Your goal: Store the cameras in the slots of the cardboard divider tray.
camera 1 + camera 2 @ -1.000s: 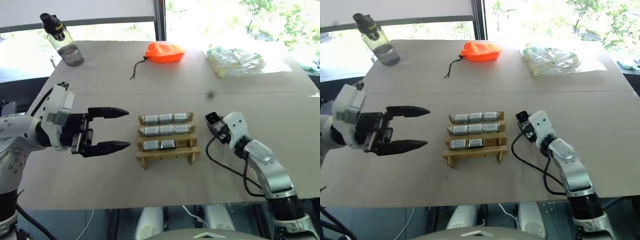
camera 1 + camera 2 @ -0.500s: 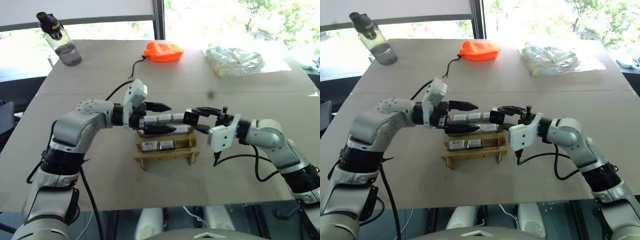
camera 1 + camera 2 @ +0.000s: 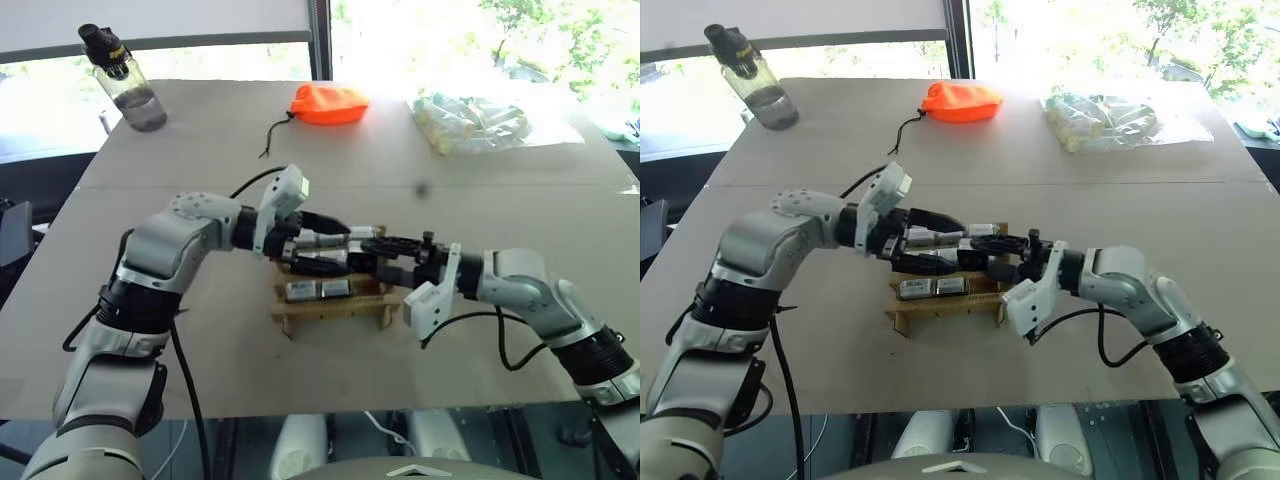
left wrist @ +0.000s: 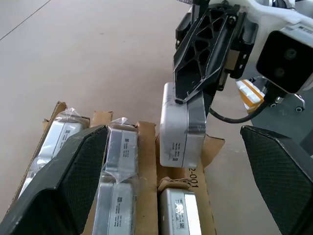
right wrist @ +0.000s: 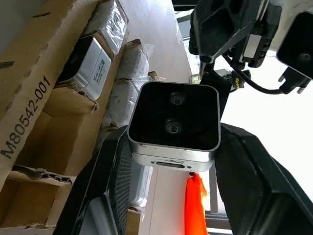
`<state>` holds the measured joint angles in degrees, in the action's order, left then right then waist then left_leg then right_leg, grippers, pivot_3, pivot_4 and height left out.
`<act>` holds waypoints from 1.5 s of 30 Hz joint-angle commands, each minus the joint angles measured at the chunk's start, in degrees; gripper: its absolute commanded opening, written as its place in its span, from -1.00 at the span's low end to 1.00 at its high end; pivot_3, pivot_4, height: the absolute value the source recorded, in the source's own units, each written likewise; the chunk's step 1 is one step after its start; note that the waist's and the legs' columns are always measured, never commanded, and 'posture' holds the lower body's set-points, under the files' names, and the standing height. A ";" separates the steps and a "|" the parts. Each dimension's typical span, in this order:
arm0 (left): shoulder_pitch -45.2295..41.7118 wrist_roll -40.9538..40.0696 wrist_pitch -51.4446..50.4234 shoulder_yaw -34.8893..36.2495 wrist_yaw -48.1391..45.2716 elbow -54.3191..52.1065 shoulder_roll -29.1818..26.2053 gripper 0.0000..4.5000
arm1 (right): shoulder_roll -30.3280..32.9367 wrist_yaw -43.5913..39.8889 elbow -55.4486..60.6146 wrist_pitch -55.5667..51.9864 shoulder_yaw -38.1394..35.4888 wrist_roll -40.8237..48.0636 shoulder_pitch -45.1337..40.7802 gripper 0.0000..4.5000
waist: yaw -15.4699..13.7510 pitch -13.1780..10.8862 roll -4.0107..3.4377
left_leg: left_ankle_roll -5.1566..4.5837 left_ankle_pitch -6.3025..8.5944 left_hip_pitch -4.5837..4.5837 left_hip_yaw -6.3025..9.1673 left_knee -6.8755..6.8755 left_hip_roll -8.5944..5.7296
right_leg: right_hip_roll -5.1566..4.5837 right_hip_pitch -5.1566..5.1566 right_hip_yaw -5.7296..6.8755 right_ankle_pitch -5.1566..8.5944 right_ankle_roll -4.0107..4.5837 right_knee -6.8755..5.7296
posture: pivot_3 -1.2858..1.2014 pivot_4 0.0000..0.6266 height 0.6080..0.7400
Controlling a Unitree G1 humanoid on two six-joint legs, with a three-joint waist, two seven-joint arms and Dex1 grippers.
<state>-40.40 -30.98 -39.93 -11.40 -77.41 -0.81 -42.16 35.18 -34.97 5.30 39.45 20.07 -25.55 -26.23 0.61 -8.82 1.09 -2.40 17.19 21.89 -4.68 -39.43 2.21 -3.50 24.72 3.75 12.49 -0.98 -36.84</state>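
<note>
I should grasp the camera's sides (image 4: 180,132) with my left gripper before lowering it in, because my right gripper's lower finger is under the camera (image 5: 136,147), above the slot.
The cardboard divider tray (image 3: 333,312) stands mid-table, with several silver-white cameras (image 3: 317,290) in its back and middle rows. My right gripper (image 3: 366,260) reaches in from the right and is shut on one camera (image 5: 173,125), whose black lens face shows between the fingers (image 5: 112,186). That camera (image 4: 180,128) hangs at the tray's right end, just above the cardboard; I cannot tell whether it touches. My left gripper (image 3: 338,248) comes from the left and is open, with its fingers (image 4: 68,181) spread over the filled rows.
At the far side of the table lie an orange pouch (image 3: 328,104), a clear plastic bag of pale items (image 3: 470,120) and a water bottle (image 3: 125,80). A black cable (image 3: 470,325) loops from my right wrist beside the tray.
Both arms came in from the tray's sides to above it. My right wrist rolled while carrying the camera leftward to the tray's right end. The left gripper stayed open.
</note>
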 commanded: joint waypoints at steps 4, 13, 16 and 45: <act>-1.43 1.24 0.61 -1.27 -4.61 -1.26 -1.96 0.89 | 0.08 0.56 -0.16 2.60 -0.09 0.17 -1.82 -0.16 | 0.01 0.00 0.00 | 0.00 0.00 -0.02 0.00 0.00 -0.01 | 0.01 0.00 0.00 0.00 0.00 -0.02 | 0.03 -0.52 1.00; -2.21 1.50 -0.28 -1.34 -4.94 -0.65 -0.44 -0.65 | 0.50 -1.37 -0.14 2.68 0.66 1.76 -1.67 -0.16 | 0.00 0.00 0.00 | 0.00 0.00 0.00 0.02 -0.01 0.00 | 0.00 0.00 0.00 0.00 0.00 -0.02 | 0.03 -0.52 1.00; -2.54 1.97 -0.10 -1.67 -5.23 -0.38 -0.17 -0.73 | 0.49 -1.77 -0.08 2.71 1.02 2.23 -1.93 -0.16 | -0.01 0.00 0.00 | 0.00 0.00 -0.01 0.02 -0.01 0.00 | 0.00 -0.01 0.00 0.00 0.00 -0.03 | 0.03 -0.52 1.00; 1.63 0.67 1.43 0.14 -2.98 -8.13 1.99 -0.73 | 14.36 -17.53 24.72 -51.27 -22.92 58.83 26.26 0.98 | -1.54 -0.01 0.03 | -0.04 0.02 0.01 0.31 -0.03 0.02 | -0.09 -0.19 0.10 0.00 0.02 0.04 | 0.03 -0.52 1.00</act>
<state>-39.16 -29.08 -38.51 -12.73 -81.32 -5.48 -40.32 49.23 -51.35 28.26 -7.25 2.23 25.91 -1.96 -0.94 -8.82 1.12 -2.44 17.21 21.91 -4.34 -39.46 2.22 -3.60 24.53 3.85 12.49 -0.96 -36.80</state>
